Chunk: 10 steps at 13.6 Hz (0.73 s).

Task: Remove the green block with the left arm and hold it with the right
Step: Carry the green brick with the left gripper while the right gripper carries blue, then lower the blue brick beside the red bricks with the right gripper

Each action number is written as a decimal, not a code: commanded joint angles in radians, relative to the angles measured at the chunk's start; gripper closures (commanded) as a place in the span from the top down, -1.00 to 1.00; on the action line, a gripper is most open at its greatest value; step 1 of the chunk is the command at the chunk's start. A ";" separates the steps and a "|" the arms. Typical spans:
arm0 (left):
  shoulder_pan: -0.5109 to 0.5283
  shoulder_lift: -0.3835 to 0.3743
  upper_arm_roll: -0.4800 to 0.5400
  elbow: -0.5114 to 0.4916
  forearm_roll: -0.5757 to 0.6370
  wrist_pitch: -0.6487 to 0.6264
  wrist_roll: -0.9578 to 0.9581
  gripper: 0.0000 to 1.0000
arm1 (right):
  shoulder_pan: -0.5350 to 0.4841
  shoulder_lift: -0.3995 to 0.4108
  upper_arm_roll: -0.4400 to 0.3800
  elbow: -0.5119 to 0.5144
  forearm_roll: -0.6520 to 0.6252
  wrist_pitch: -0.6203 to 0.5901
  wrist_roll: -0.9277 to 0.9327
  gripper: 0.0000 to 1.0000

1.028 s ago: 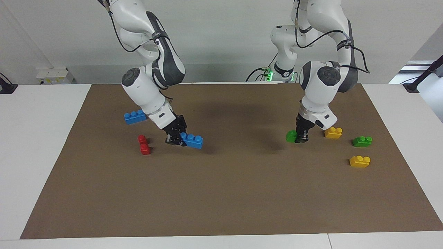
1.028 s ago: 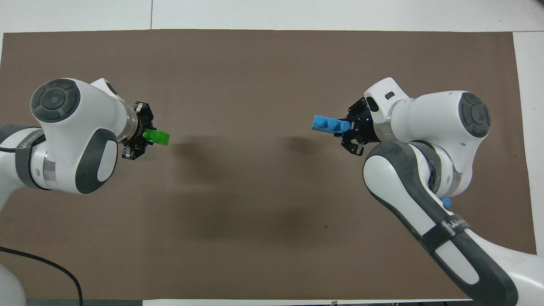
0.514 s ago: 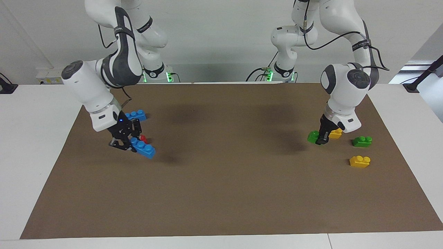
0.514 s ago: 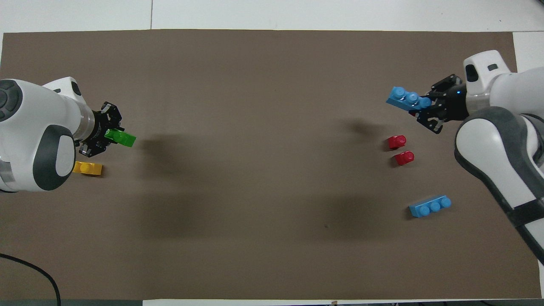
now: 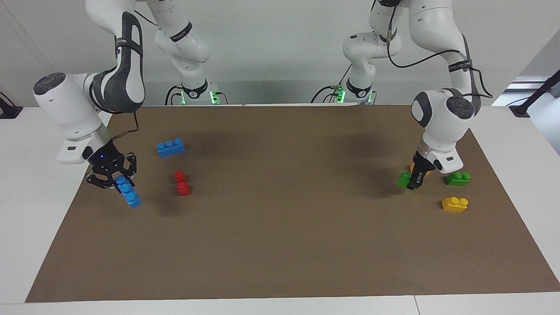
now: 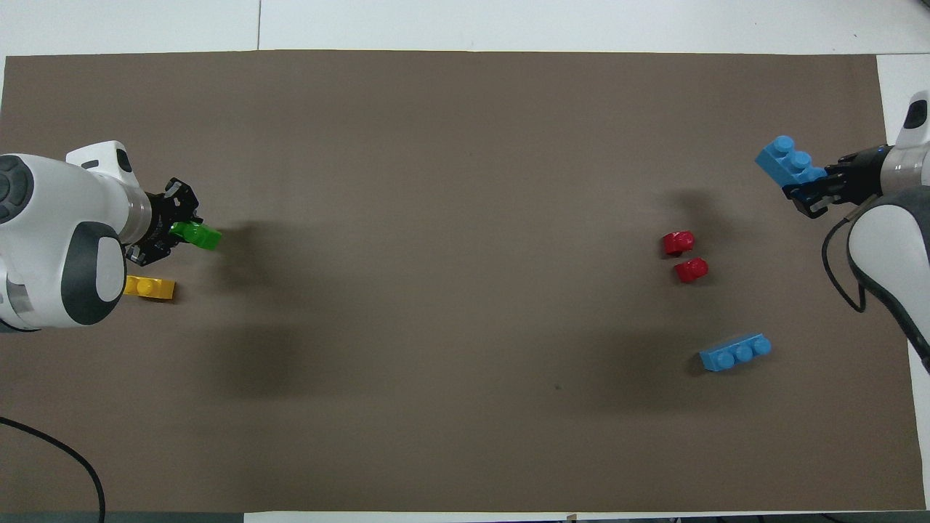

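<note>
The blue brick [image 6: 789, 161] is studs-up and the mat [image 6: 732, 244] beside the red blocks is clear, so the robot's right gripper keeps going there and lets go once the brick lies flat.
My left gripper [image 5: 412, 183] is shut on the green block [image 5: 404, 179] and holds it low at the mat, at the left arm's end; whether the block touches the mat I cannot tell. In the overhead view the left gripper [image 6: 176, 232] shows with the green block [image 6: 195, 234] sticking out of it. My right gripper [image 5: 113, 180], blue light on, is shut on a blue three-stud brick [image 5: 128, 195] over the mat's edge at the right arm's end. It also shows in the overhead view [image 6: 815, 190] with the brick [image 6: 787, 161].
A second green block [image 5: 458, 178] and a yellow block [image 5: 455, 204] lie beside the left gripper. Another yellow block [image 6: 149, 288] lies partly under the left arm. Two red blocks [image 5: 181, 183] and a blue brick [image 5: 170, 148] lie on the brown mat [image 5: 280, 227] toward the right arm's end.
Both arms swung outward from the mat's middle. The left gripper carried the green block toward the left arm's end and lower. The right gripper carried the blue brick to the mat's edge.
</note>
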 commanded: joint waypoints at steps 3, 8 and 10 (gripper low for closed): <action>0.023 0.037 -0.007 -0.006 -0.004 0.064 0.050 -1.00 | 0.008 0.020 0.010 -0.068 -0.056 0.046 0.306 -1.00; 0.043 0.068 -0.007 -0.006 -0.004 0.104 0.084 -1.00 | 0.024 0.031 0.012 -0.162 -0.057 0.084 0.430 -1.00; 0.046 0.080 -0.007 -0.006 -0.004 0.117 0.084 -1.00 | 0.024 0.028 0.012 -0.185 -0.057 0.086 0.418 -1.00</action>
